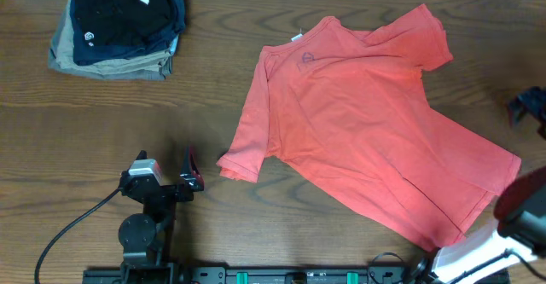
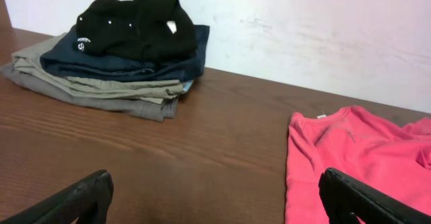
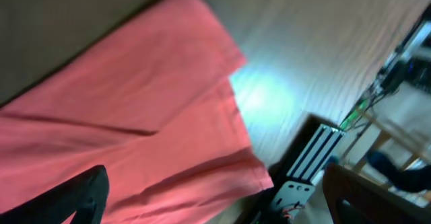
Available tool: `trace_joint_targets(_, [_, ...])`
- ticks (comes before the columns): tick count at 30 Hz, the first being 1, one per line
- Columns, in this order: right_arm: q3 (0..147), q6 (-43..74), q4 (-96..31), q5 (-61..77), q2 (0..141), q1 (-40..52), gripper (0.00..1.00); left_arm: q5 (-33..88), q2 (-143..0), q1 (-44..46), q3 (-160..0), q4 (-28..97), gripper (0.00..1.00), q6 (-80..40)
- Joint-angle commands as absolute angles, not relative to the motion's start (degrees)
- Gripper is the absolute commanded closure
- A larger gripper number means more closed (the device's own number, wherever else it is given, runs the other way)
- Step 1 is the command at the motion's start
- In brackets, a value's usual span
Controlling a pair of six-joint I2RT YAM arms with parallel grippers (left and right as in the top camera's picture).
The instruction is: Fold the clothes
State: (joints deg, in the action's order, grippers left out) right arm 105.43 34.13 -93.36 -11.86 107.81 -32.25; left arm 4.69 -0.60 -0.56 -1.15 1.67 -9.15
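My right gripper keeps lowering its open fingers to the T-shirt's far hem corner [image 1: 513,159], which lies flat beside clear wood, until they are on both sides of the hem corner and close.
The coral-red T-shirt [image 1: 367,122] lies spread flat on the wooden table [image 1: 102,139], neck toward the far edge and hem toward the front right. Its left sleeve [image 1: 241,160] points at my left gripper [image 1: 193,171], which sits low at the front left, open and empty. In the left wrist view the T-shirt [image 2: 357,163] lies just inside the right fingertip [image 2: 337,187], and bare wood lies under the left gripper [image 2: 215,194]. My right gripper [image 3: 215,190] hovers open above the T-shirt's hem corner [image 3: 222,177]. From overhead the right arm [image 1: 522,200] is a dark blur.
A stack of folded navy, black and khaki garments [image 1: 119,24] sits at the far left corner, also visible in the left wrist view as a stack of folded garments [image 2: 114,56]. A black mounting rail [image 1: 299,275] runs along the front edge. A dark object [image 1: 529,105] shows at the right edge.
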Motion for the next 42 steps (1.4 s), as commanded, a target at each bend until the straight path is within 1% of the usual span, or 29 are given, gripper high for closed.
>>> trace_joint_targets(1, [96.7,36.1,-89.7,-11.6,99.2,-35.7,0.01,5.3,-0.3,-0.3,-0.2,3.6,0.02,-8.8])
trace_joint_targets(7, [80.1,36.2,-76.5,-8.6,90.1,-41.5,0.01,5.3,-0.3,-0.3,-0.2,3.6,0.02,-8.8])
trace_joint_targets(13, [68.8,36.1,-63.5,-1.2,90.9,-47.0,0.01,5.3,-0.3,-0.3,-0.2,3.6,0.02,-8.8])
trace_joint_targets(14, [67.6,36.1,-61.9,-0.1,91.4,-47.7,0.03,5.3,-0.3,-0.3,-0.2,3.6,0.02,-8.8])
trace_joint_targets(15, [66.5,36.1,-60.6,0.9,92.2,-48.5,0.08,5.3,-0.3,-0.3,-0.2,3.6,0.02,-8.8])
trace_joint_targets(16, [65.8,36.1,-59.6,1.5,92.9,-49.1,0.2,5.3,-0.3,-0.3,-0.2,3.6,0.02,-8.8])
trace_joint_targets(17, [65.3,36.2,-59.0,1.7,93.7,-49.6,0.27,5.3,-0.3,-0.3,-0.2,3.6,0.02,-8.8])
trace_joint_targets(18, [64.9,36.2,-58.5,1.7,94.4,-50.0,0.3,5.3,-0.3,-0.3,-0.2,3.6,0.02,-8.8])
trace_joint_targets(22, [64.5,36.2,-56.8,0.5,97.6,-50.6,0.29,5.3,-0.3,-0.3,-0.2,3.6,0.02,-8.8])
trace_joint_targets(26, [64.4,36.4,-55.1,-3.5,100.2,-50.6,0.29,5.3,-0.3,-0.3,-0.2,3.6,0.02,-8.8])
trace_joint_targets(28, [64.4,37.6,-54.9,-6.4,101.4,-50.6,0.31,5.3,-0.3,-0.3,-0.2,3.6,0.02,-8.8])
trace_joint_targets(30, [64.3,38.5,-54.9,-7.5,102.7,-50.6,0.36,5.3,-0.3,-0.3,-0.2,3.6,0.02,-8.8])
trace_joint_targets(42, [64.3,38.7,-51.2,-7.5,110.1,-50.6,0.4,5.3,-0.3,-0.3,-0.2,3.6,0.02,-8.8])
